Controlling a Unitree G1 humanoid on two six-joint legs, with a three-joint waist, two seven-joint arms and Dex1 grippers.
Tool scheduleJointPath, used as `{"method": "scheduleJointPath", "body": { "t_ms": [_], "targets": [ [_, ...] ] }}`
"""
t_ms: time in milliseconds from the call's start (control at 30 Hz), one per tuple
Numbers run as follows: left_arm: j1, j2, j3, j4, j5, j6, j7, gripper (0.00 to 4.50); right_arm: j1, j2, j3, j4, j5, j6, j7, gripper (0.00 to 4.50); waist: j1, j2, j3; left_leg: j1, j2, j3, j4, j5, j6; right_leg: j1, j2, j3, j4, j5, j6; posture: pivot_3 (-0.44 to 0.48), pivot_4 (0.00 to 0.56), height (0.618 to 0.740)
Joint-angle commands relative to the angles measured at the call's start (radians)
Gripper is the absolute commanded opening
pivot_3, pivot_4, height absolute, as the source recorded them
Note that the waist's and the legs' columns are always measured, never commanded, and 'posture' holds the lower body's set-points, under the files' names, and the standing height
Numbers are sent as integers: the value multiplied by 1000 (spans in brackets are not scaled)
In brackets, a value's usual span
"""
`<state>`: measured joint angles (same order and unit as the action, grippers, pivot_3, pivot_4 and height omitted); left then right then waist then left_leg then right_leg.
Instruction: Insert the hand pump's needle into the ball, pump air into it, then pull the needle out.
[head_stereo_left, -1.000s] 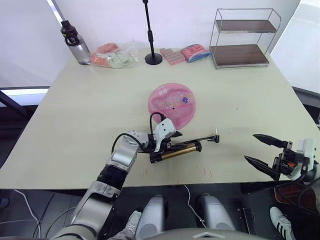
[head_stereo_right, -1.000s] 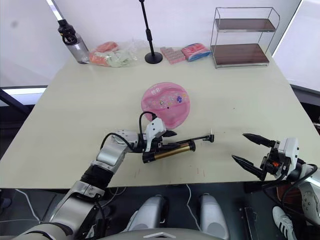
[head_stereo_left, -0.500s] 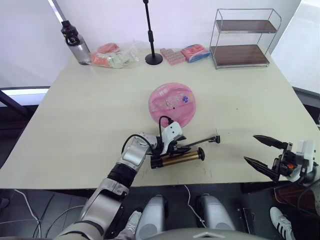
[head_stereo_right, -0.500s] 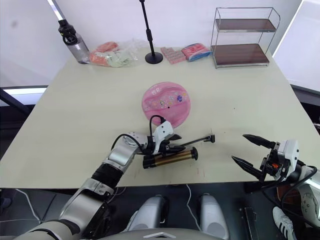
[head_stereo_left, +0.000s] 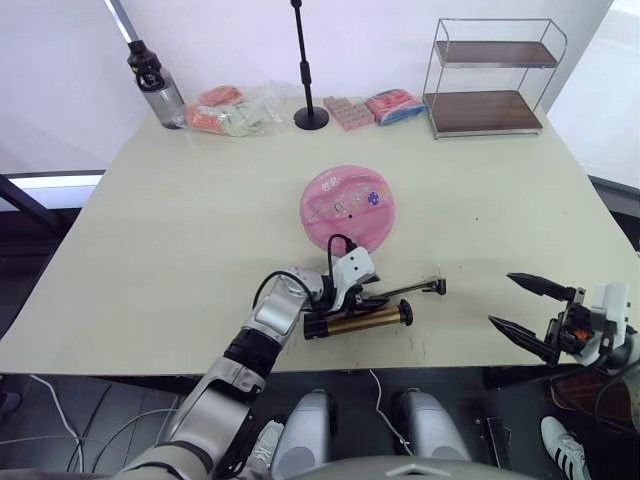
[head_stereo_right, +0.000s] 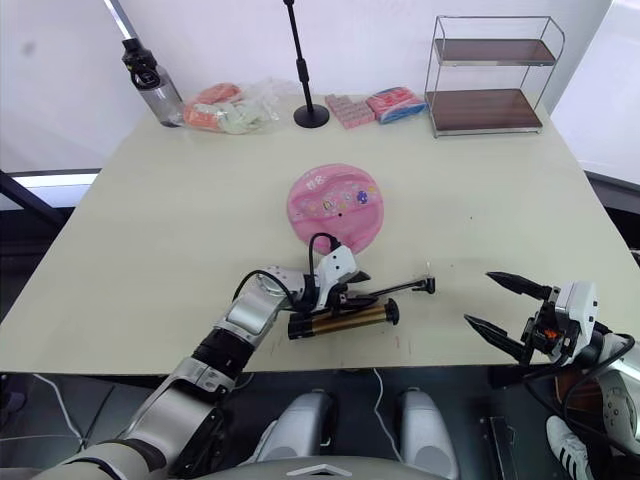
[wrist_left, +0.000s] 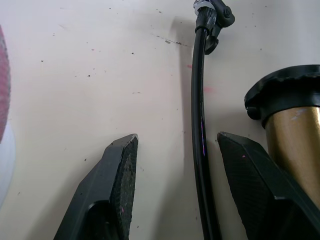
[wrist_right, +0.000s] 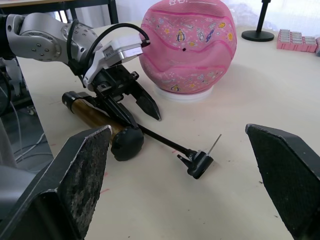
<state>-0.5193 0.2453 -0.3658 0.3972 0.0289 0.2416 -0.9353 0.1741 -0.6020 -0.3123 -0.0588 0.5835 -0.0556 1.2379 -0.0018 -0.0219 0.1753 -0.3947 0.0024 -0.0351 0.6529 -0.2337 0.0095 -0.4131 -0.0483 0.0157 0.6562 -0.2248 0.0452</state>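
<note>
The fitting on the black hose (head_stereo_left: 404, 291) should come up with the hose when I lift it, while the gold pump stays lying, because the hose is thin and bendable and its fitting end lies free beside the pump.
The pink ball (head_stereo_left: 345, 205) sits on a white ring at mid-table, its black valve dot facing up. Just in front of it the gold hand pump (head_stereo_left: 358, 322) lies flat, black handle (wrist_right: 127, 142) to the right. Its thin black hose (wrist_left: 200, 125) runs right to a small fitting whose needle (wrist_right: 216, 142) points upward. My left gripper (wrist_left: 177, 137) is open, its fingers straddling the hose beside the pump body without pinching it. Near the table's front right edge my right gripper (head_stereo_left: 502, 298) stands open and holds nothing.
Along the far edge stand a water bottle (head_stereo_left: 150, 85), bagged packets (head_stereo_left: 225, 110), a black stand (head_stereo_left: 308, 65), pink packets (head_stereo_left: 365, 107) and a two-tier wire shelf (head_stereo_left: 490, 75). Bare tabletop lies between the needle and my right gripper.
The pump's handle end has swung down toward the near edge and it now lies flatter. My left gripper has slid right along it onto the hose. The right gripper has not moved.
</note>
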Motion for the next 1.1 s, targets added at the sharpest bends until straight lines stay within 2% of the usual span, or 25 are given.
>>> {"method": "scheduleJointPath", "body": {
  "t_ms": [33, 333, 633, 700, 767, 800, 833, 900, 1100],
  "targets": [
    [-15, -27, -33, 39, 19, -16, 1, 2720, 10, -13, -27, -6, 8, -24, 9, 4500, 3, 0, 0, 0, 0, 0, 0, 0, 0, 0, 0, 0, 0, 0, 0, 0, 150, 740],
    [-78, -116, -43, 173, 43, -57, 27, 2720, 10, -44, -35, 18, 7, -43, 45, 4500, 18, 0, 0, 0, -1, 0, 1, 0, 0, 1, 0, 0, -1, 1, 1, 0, 150, 740],
    [-98, -185, -52, 224, 54, -54, 41, 2720, -1, -48, -30, 24, 6, -47, 46, 4500, 17, 1, 0, -1, -1, 0, 2, 0, 0, 1, 0, 0, -1, 1, 2, 0, 150, 740],
    [-97, -187, -49, 225, 58, -53, 42, 2160, -1, -48, -30, 23, 5, -48, 46, 4500, 16, 1, 0, -1, -1, 0, 2, 0, 0, 1, 0, 0, -2, 1, 2, 0, 150, 740],
    [-95, -180, -63, 228, 79, -55, 45, 1394, 4, -49, -28, 17, 1, -52, 48, 4500, 16, 1, 0, -1, -1, 0, 1, 0, 0, 1, 0, 0, -2, 1, 2, 0, 150, 740],
    [-94, -175, -71, 230, 90, -60, 46, 905, 6, -49, -26, 15, 0, -54, 48, 4500, 16, 1, 0, -1, -1, 0, 1, 0, 0, 1, 0, 0, -2, 1, 2, 0, 150, 740],
    [-94, -173, -75, 233, 96, -64, 47, 221, 7, -47, -26, 13, 1, -52, 46, 4500, 16, 1, 0, -1, -1, 0, 1, 0, 0, 1, 0, 0, -2, 1, 2, 0, 150, 740],
    [-92, -176, -72, 234, 92, -66, 43, 42, 8, -47, -23, 10, 4, -41, 40, 4500, 16, 1, 0, -1, -1, 0, 1, 0, 0, 1, 0, 0, -2, 1, 2, 0, 150, 740],
    [-80, -177, -48, 206, 64, -114, 31, 42, 5, -11, -35, -18, 39, -2, -31, 4500, 16, 1, 0, -1, -1, 0, 1, 0, 0, 1, 0, 0, -2, 1, 2, 0, 150, 740]
  ]
}}
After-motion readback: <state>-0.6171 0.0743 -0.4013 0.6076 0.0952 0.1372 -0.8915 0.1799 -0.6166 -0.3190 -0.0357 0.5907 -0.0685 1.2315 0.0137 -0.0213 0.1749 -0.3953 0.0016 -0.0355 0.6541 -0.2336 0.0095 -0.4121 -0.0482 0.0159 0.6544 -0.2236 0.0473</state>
